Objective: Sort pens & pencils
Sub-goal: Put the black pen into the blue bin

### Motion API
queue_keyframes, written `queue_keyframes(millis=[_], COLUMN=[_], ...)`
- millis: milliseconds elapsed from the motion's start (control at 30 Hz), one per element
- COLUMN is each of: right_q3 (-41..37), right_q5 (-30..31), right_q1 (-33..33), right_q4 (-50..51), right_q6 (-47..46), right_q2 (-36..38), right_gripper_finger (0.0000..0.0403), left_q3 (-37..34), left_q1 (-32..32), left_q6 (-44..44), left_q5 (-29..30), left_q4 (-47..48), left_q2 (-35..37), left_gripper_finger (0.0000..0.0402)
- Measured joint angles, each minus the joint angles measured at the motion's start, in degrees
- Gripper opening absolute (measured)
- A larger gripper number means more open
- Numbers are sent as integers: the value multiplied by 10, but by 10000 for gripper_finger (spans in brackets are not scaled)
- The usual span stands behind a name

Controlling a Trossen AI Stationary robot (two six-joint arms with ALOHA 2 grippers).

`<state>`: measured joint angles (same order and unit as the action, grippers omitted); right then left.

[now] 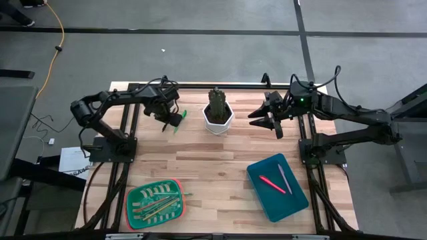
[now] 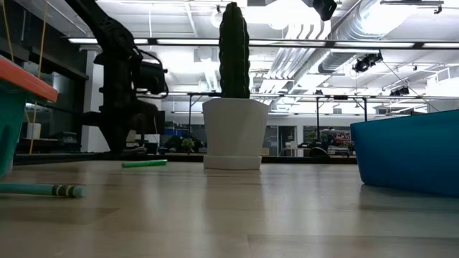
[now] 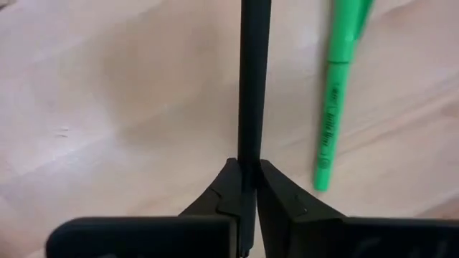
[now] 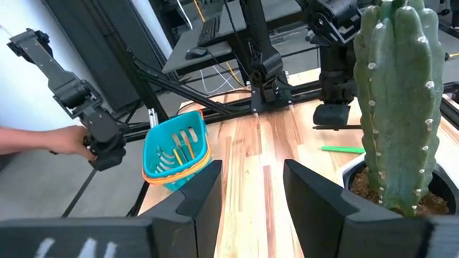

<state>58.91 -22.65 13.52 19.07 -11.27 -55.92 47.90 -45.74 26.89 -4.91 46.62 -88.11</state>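
Observation:
The dark stick's long end (image 3: 254,64) is free and the robot's right gripper (image 1: 253,119) waits open, so the left gripper goes on bringing the stick there until the right gripper's fingers hold it.
My left gripper (image 1: 165,117) hangs over the far left of the table, pointing down, shut on a slim dark stick (image 3: 254,79); pen or pencil, I cannot tell. A bright green pen (image 3: 334,107) lies flat on the wood just beside it (image 1: 177,123). My right gripper (image 4: 251,172) waits open and raised, right of the cactus pot (image 1: 217,115). A pink pen (image 1: 272,184) and a pale grey pen (image 1: 285,179) lie in the blue tray (image 1: 293,200). Several pencils (image 1: 155,205) lie in the green basket (image 1: 132,200). My left gripper pinches the dark stick between its two fingertips (image 3: 276,188), at a spot near the stick's middle (image 3: 249,159). The fingers come from above, pointing down, and lie across the stick. The rest of the stick runs out level from the fingers (image 4: 337,127) and looks clear of the table.
The white pot with the tall cactus (image 4: 401,100) stands mid-table at the back, between the two arms. A teal pencil (image 2: 43,190) lies on the wood near the basket. A person's hand (image 4: 50,140) holds a device beyond the table's edge.

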Motion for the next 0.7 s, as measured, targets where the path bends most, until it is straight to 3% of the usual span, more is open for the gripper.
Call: queue_keyframes(millis=[233,500,700], right_q3=[0,0,0], right_q5=[0,0,-3], right_q1=[0,0,0], right_q4=[0,0,-1], right_q6=[4,8,5], right_q2=[0,0,0], right_gripper_finger=[140,140,140], left_q3=[0,1,1], left_q1=[1,20,57], left_q6=[-23,-31,-27], left_q5=[-2,0,0], left_q4=[5,16,16], left_q2=[59,154,231], left_gripper_finger=[35,14,29])
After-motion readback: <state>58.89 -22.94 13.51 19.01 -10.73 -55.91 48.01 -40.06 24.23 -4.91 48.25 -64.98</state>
